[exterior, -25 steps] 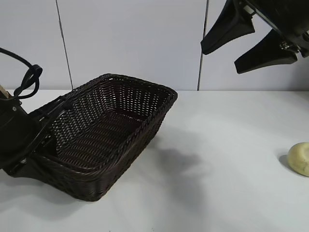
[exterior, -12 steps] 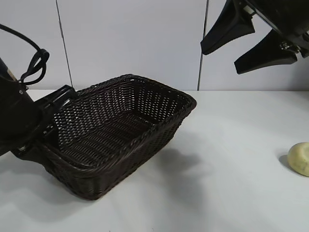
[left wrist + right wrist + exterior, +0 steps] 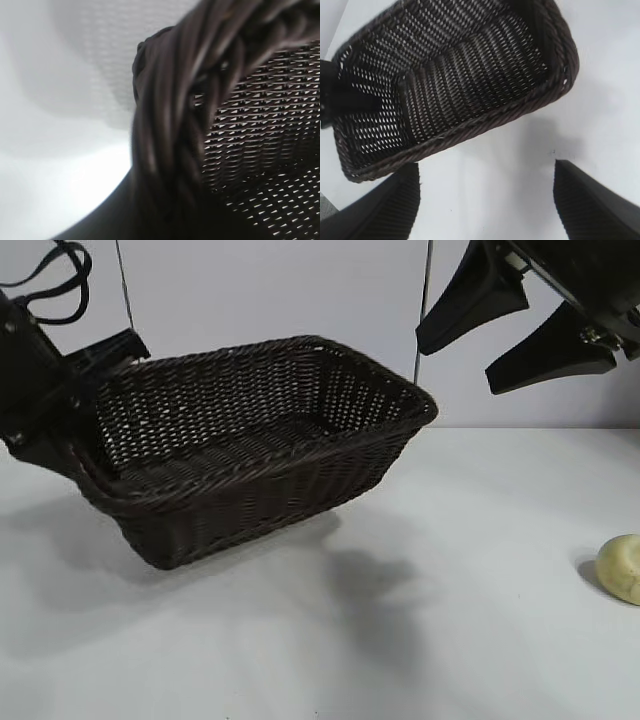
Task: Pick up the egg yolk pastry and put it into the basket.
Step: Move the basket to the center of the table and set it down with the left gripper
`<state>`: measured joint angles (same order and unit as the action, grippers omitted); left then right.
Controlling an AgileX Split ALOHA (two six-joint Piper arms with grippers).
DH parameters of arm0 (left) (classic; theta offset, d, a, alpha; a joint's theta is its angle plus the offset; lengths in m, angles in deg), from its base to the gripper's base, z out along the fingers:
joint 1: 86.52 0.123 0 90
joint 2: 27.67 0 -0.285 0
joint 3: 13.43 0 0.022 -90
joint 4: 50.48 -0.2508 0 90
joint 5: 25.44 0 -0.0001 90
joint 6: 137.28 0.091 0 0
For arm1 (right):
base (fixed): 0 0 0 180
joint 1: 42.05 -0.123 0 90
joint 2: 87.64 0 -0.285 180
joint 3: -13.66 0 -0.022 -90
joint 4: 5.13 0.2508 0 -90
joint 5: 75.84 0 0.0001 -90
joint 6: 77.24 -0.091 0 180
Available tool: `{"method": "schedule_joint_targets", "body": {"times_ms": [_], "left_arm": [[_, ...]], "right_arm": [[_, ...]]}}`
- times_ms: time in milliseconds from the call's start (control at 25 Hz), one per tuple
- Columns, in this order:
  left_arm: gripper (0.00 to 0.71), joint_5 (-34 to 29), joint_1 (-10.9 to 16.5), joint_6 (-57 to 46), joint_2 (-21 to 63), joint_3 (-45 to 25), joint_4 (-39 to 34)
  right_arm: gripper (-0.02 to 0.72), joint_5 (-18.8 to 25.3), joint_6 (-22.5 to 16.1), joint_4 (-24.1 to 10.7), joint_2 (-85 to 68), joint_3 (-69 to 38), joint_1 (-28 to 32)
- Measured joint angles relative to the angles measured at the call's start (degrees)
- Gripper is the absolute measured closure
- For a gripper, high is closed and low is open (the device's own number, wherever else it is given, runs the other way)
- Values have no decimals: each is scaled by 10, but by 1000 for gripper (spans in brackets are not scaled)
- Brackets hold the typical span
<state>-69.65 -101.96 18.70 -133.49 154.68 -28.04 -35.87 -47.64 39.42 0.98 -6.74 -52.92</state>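
The basket [image 3: 265,430] is hanging crooked above the white table, so the robot's left gripper should swing the basket's loose end [image 3: 385,405] square and put the basket down flat before the pastry goes in.
The dark woven basket [image 3: 250,478] hangs tilted above the table, its right end highest. My left gripper [image 3: 82,390] is shut on the braided rim [image 3: 175,125] at the basket's left end and carries it. The basket also shows in the right wrist view [image 3: 485,120], where the left gripper [image 3: 345,100] holds its far end. The pale yellow egg yolk pastry [image 3: 621,568] lies on the white table at the far right edge of the exterior view. My right gripper [image 3: 455,365] hangs open and empty high at the upper right, its fingers [image 3: 395,205] spread wide over bare table.
The white table [image 3: 450,640] runs from under the basket to the pastry, with the basket's shadow on it. A pale panelled wall [image 3: 270,300] stands behind.
My left gripper has lifted the basket off the table and swung it up and to the right. The right gripper and the pastry have not moved.
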Motion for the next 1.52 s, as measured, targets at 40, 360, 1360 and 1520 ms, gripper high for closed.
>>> {"method": "schedule_joint_targets", "body": {"times_ms": [40, 360, 1360, 1520], "left_arm": [[611, -18, 1, 25, -5, 17, 0], [611, -129, 1, 180, -74, 116, -2], [611, -115, 1, 269, -171, 134, -2], [606, -113, 1, 269, -171, 134, -2]], "right_arm": [[165, 0, 0, 0, 0, 0, 0], [165, 8, 0, 0, 0, 0, 0], [165, 8, 0, 0, 0, 0, 0], [165, 8, 0, 0, 0, 0, 0]]}}
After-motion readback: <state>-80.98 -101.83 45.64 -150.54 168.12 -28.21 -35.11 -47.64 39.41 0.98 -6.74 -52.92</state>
